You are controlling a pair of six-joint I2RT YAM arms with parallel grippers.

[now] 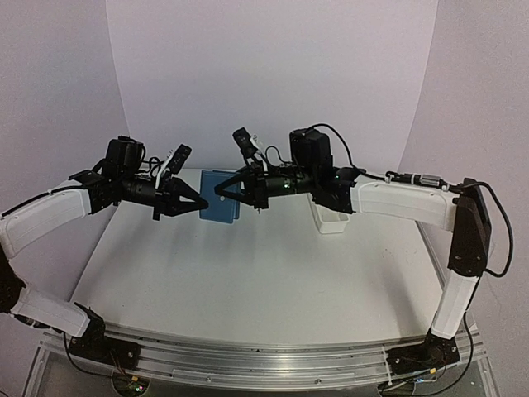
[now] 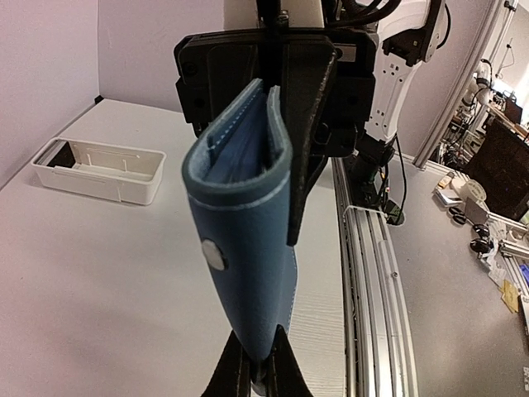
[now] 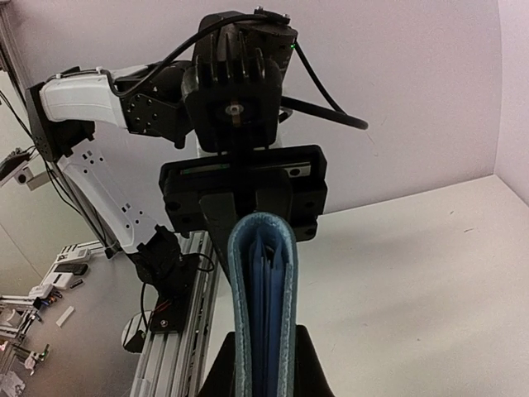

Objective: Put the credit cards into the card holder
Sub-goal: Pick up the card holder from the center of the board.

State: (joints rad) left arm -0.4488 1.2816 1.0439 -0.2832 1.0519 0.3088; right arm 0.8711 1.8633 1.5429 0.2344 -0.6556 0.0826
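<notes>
The card holder's near edge alone is pinched between the ends of my left gripper's fingers, so that gripper should open and take the holder deeper, closer to the white snap.
The blue card holder hangs in the air above the back of the table, folded shut, held between both grippers. My left gripper is shut on its left edge and my right gripper is shut on its right edge. In the left wrist view the holder rises from my left gripper, its white snap facing left, with the right gripper at its far end. In the right wrist view the holder stands edge-on in my right gripper, with blue inner leaves showing. No dark cards show in any view.
A long white tray stands on the table under the right arm; it also shows in the left wrist view. Aluminium rails run along the table's near edge. White walls close the back and sides.
</notes>
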